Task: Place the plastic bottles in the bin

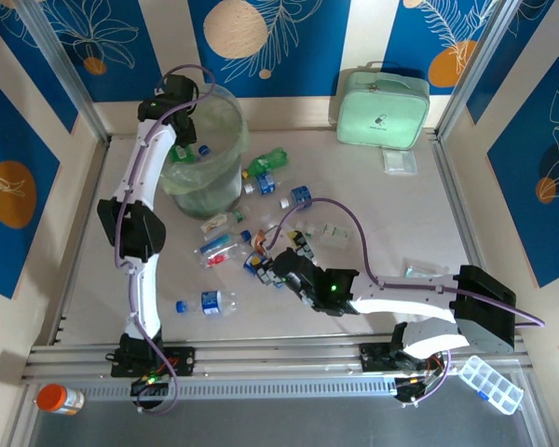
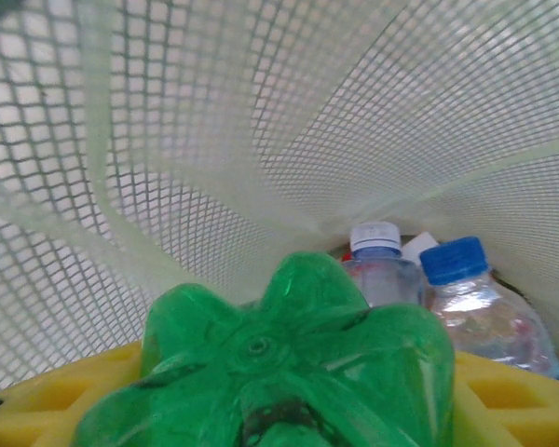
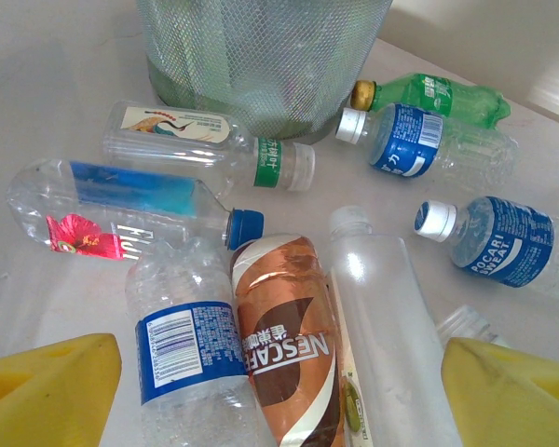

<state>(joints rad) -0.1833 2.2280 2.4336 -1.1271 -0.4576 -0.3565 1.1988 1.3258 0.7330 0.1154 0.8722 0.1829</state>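
The green bottle [image 1: 181,154] is hanging inside the bin's rim, so my left gripper keeps lowering it beside the white-capped bottle [image 2: 382,265] and lets go of it there.
My left gripper [image 1: 183,142] hangs inside the bin [image 1: 216,182], shut on a green bottle [image 2: 289,358] whose base faces the camera between the yellow fingers [image 2: 37,410]. Below it in the bin lie two clear bottles, one white-capped [image 2: 376,244], one blue-capped [image 2: 455,263]. My right gripper [image 1: 278,268] stands open low over the heap on the table, its pads [image 3: 51,386] either side of three bottles: a blue-labelled clear one [image 3: 182,358], a brown Nescafe one [image 3: 284,349] and a frosted one [image 3: 391,326]. More bottles [image 3: 498,237] lie towards the bin [image 3: 261,56].
A mint green zipped case [image 1: 382,107] stands at the back right, with a small packet [image 1: 400,160] in front of it. One bottle [image 1: 205,303] lies alone near the left arm. An orange pill bottle [image 1: 59,399] and a clear compartment box [image 1: 489,382] sit at the front edge.
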